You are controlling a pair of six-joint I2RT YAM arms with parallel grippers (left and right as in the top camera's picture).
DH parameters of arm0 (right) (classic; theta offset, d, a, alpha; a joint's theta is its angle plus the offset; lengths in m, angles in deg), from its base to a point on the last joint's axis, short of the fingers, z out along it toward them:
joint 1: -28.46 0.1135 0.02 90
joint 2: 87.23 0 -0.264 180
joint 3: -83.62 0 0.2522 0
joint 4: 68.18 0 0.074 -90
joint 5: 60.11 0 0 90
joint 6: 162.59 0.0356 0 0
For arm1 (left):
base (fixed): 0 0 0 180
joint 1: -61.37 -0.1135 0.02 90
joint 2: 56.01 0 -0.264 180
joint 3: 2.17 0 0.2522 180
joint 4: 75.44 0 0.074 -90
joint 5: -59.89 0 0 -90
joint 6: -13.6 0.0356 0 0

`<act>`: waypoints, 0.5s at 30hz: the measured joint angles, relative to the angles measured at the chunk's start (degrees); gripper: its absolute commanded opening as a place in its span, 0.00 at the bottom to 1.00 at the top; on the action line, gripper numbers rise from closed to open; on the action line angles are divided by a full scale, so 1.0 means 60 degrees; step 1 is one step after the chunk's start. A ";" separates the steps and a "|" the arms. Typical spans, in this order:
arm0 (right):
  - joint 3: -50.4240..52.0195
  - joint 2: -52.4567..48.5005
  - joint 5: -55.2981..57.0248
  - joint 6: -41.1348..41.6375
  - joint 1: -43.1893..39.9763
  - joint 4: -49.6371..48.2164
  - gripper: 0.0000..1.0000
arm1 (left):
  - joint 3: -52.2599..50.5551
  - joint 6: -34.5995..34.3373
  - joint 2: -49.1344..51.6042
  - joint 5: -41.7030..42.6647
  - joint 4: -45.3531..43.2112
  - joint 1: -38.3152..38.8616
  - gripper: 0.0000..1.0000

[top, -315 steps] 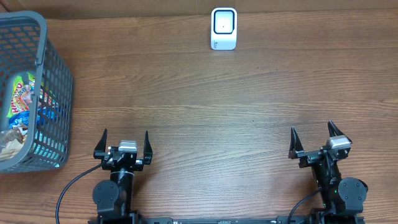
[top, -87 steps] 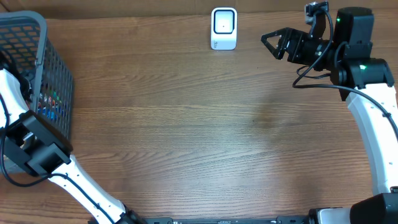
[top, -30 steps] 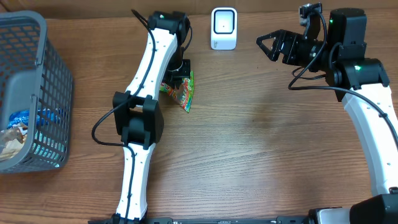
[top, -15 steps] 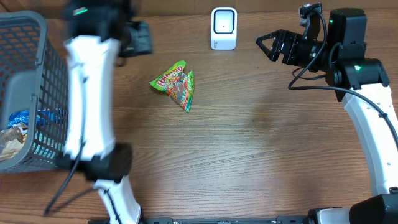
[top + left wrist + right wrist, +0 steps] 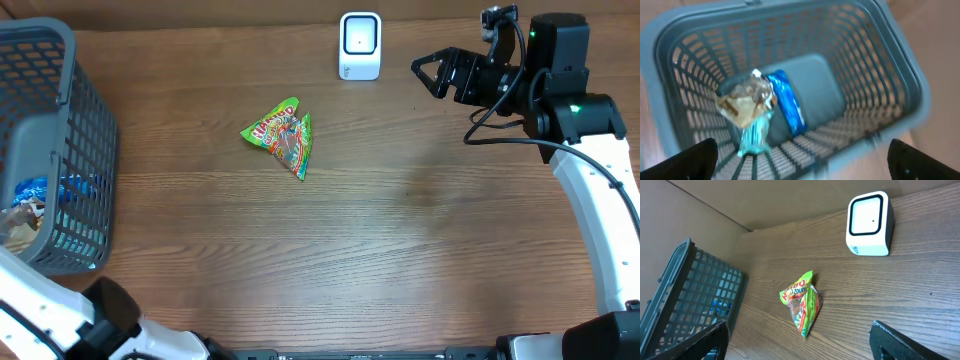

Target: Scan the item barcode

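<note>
My left gripper's open fingers are in line with the blue packet's narrow width (image 5: 788,102), so I keep going down into the grey basket (image 5: 815,82) until they are on both sides of the packet.
The item, a green and red candy bag (image 5: 281,136), lies flat on the wooden table, left of and nearer than the white barcode scanner (image 5: 360,45). My right gripper (image 5: 428,75) hovers open to the right of the scanner, aimed leftward. In its wrist view the bag (image 5: 802,305) sits ahead between the spread fingers (image 5: 695,342), well apart from them, with the scanner (image 5: 869,224) up right. My left gripper (image 5: 802,167) is open and empty above the grey basket (image 5: 900,65). Only that arm's white link (image 5: 45,320) shows in the overhead view.
The grey basket (image 5: 60,60) stands at the table's left edge. Inside it lie a blue packet (image 5: 788,102) and a clear crinkled packet (image 5: 744,97). A brown wall backs the table behind the scanner.
My left gripper opened and let go of the candy bag, which now rests on the table. That arm swung left, away to above the basket. The right arm rose and moved forward.
</note>
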 measured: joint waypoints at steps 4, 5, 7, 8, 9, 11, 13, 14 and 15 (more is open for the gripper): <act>0.0000 0.0000 0.0000 0.0000 0.0000 -0.0004 0.90 | -0.0004 -0.0127 0.1038 0.0361 -0.0353 -0.0288 0.99; 0.0004 0.0000 0.0000 -0.0004 0.0000 -0.0007 0.90 | -0.0007 -0.0113 0.1457 0.0499 -0.0353 -0.0284 0.98; 0.0000 0.0000 -0.0004 -0.0004 0.0000 -0.0004 0.90 | -0.0025 -0.0047 0.2153 0.0736 -0.0346 -0.0273 0.97; 0.0004 0.0000 0.0004 0.0000 0.0000 0.0000 0.90 | -0.0040 0.0066 0.2805 0.0998 -0.0255 -0.0259 0.98; 0.0004 0.0000 -0.0004 0.0004 0.0000 0.0000 0.90 | -0.0058 0.0146 0.3191 0.1129 -0.0168 -0.0237 0.98; 0.0000 0.0000 -0.0004 0.0004 0.0000 0.0004 0.90 | -0.0062 0.0204 0.3789 0.1253 0.0069 -0.0200 0.98; 0.0004 0.0000 0.0000 0.0000 0.0000 0.0000 0.90 | -0.0062 0.0237 0.4390 0.1359 0.0189 -0.0160 0.98; 0.0000 0.0000 -0.0004 0.0004 0.0000 -0.0004 0.90 | -0.0066 0.0240 0.4623 0.1381 0.0237 -0.0124 0.98; 0.0004 0.0000 0.0000 0.0000 0.0000 0.0000 0.90 | -0.0066 0.0244 0.4787 0.1410 0.0280 -0.0113 0.98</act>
